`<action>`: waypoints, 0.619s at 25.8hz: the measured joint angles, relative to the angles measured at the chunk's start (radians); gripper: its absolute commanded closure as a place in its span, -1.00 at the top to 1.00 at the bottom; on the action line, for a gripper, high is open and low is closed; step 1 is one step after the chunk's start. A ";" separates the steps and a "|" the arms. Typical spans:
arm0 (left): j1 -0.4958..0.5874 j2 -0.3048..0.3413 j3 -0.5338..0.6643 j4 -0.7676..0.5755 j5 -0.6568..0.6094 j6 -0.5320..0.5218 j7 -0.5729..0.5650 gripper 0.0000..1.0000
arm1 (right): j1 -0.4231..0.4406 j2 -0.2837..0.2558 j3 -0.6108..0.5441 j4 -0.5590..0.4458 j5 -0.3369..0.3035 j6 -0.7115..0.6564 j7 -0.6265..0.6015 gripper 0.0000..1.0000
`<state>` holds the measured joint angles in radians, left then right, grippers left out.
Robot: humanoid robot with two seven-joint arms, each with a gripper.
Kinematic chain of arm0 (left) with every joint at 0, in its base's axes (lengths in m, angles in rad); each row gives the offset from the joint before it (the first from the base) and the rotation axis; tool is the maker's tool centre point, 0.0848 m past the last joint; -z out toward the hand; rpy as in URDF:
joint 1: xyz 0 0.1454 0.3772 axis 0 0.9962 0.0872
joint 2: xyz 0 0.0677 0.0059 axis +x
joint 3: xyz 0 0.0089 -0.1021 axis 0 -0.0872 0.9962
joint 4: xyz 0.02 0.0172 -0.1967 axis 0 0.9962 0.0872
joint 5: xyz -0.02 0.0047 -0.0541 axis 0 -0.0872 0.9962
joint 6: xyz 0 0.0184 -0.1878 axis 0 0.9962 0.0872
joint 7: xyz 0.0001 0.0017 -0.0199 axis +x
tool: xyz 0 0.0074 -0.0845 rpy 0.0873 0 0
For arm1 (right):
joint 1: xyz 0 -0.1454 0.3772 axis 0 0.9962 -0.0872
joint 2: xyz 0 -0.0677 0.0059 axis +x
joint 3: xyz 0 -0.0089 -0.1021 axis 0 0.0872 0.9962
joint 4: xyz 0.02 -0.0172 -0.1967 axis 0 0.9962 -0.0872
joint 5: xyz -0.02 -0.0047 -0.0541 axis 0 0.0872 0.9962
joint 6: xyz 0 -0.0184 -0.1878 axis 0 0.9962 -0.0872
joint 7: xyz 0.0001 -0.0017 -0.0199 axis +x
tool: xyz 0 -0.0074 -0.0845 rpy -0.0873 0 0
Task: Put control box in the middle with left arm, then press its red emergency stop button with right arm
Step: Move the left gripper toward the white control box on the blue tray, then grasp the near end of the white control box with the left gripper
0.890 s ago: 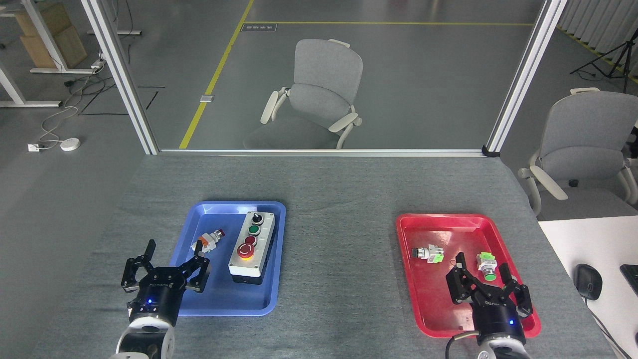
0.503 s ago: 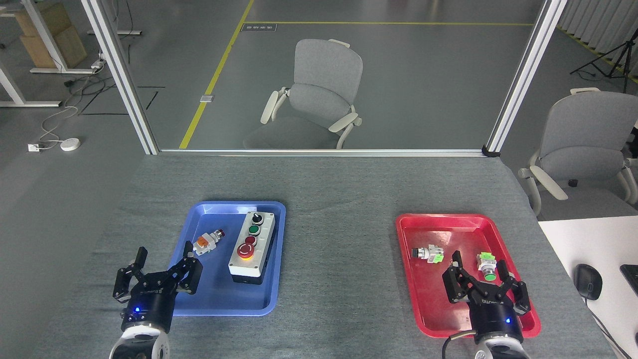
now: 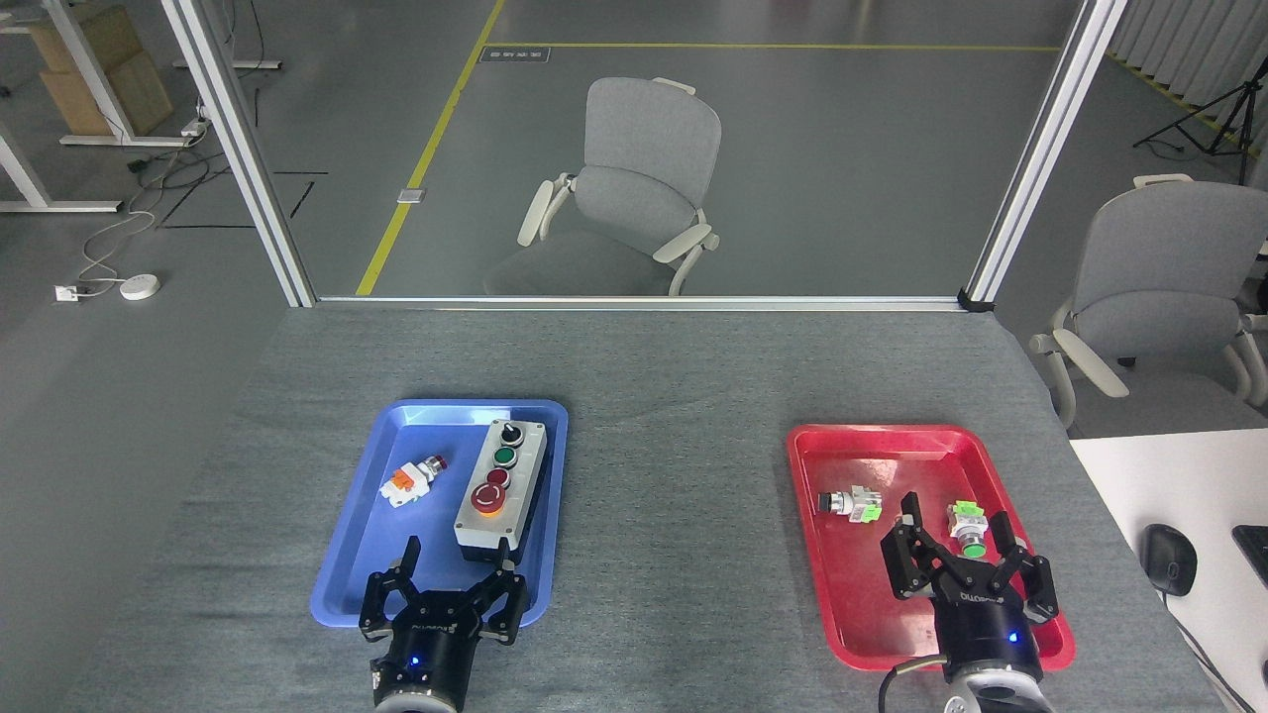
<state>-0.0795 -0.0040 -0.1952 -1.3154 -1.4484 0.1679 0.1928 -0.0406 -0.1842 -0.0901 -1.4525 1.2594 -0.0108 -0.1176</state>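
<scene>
The control box is near the blue tray's raised rim (image 3: pixel 559 493), so I expect the tray (image 3: pixel 386 541) to move a little when I bring the box to the middle.
The control box (image 3: pixel 502 489) lies lengthwise in the right half of the blue tray (image 3: pixel 446 510), light grey on top with a black base. Its row of controls runs from a black knob at the far end through a green and a small red button to the large red emergency stop button (image 3: pixel 486 500) at the near end. My left gripper (image 3: pixel 458 557) stands open over the tray's near edge, just short of the box's near end, holding nothing. Over the near part of the red tray (image 3: pixel 921 540), my right gripper (image 3: pixel 959 530) is open and empty.
A loose white push-button part with an orange block (image 3: pixel 411 479) lies in the blue tray left of the box. Two more button parts (image 3: pixel 852 504) (image 3: pixel 967 528) lie in the red tray. A bare strip of grey table (image 3: pixel 674 495) separates the trays. A computer mouse (image 3: pixel 1169 560) sits far right.
My left gripper has swung right from beside the blue tray's left edge to its near edge, in line with the control box. The right gripper has barely moved.
</scene>
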 measured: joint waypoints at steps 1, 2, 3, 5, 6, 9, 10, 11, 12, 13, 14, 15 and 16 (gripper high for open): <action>-0.014 -0.010 -0.003 0.031 -0.008 0.012 0.000 0.97 | 0.002 0.000 -0.004 0.000 0.000 0.000 0.000 0.97; -0.029 -0.018 -0.006 0.063 -0.012 0.021 0.000 0.97 | 0.003 0.000 -0.006 -0.001 0.000 0.000 0.000 0.97; -0.045 -0.024 -0.008 0.097 -0.015 0.030 0.000 0.97 | 0.004 0.000 -0.010 -0.001 0.000 0.000 0.000 0.97; -0.074 -0.029 -0.009 0.155 -0.017 0.048 0.000 0.97 | 0.005 -0.001 -0.016 -0.002 0.000 0.000 -0.001 0.97; -0.086 -0.031 -0.009 0.177 -0.018 0.052 0.000 0.97 | 0.006 -0.002 -0.018 -0.002 0.000 0.000 -0.002 0.97; -0.110 -0.032 -0.009 0.220 -0.018 0.061 -0.001 0.97 | 0.009 -0.003 -0.021 -0.002 0.000 0.000 -0.002 0.97; -0.116 -0.032 -0.009 0.229 -0.017 0.061 -0.002 0.97 | 0.012 -0.003 -0.021 -0.002 0.000 0.000 -0.002 0.97; -0.122 -0.032 -0.007 0.238 -0.016 0.062 -0.002 0.97 | 0.015 -0.004 -0.022 -0.002 0.000 0.000 -0.002 0.97; -0.130 -0.031 -0.006 0.250 -0.014 0.063 -0.002 0.97 | 0.018 -0.004 -0.022 -0.002 0.000 0.000 -0.002 0.97; -0.136 -0.031 -0.005 0.261 -0.012 0.064 -0.002 0.97 | 0.020 -0.005 -0.023 -0.002 0.000 0.001 -0.002 0.97; -0.144 -0.031 -0.004 0.273 -0.010 0.064 -0.002 0.97 | 0.023 -0.005 -0.023 -0.002 0.000 0.001 -0.002 0.97; -0.152 -0.031 -0.003 0.284 -0.009 0.064 -0.002 0.97 | 0.024 -0.006 -0.023 -0.002 0.000 0.001 -0.002 0.97; -0.159 -0.030 -0.003 0.293 -0.007 0.065 -0.002 0.97 | 0.025 -0.006 -0.023 -0.002 0.000 0.001 -0.002 0.97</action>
<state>-0.2381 -0.0343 -0.1977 -1.0223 -1.4553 0.2332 0.1905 -0.0158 -0.1904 -0.1133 -1.4542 1.2594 -0.0098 -0.1201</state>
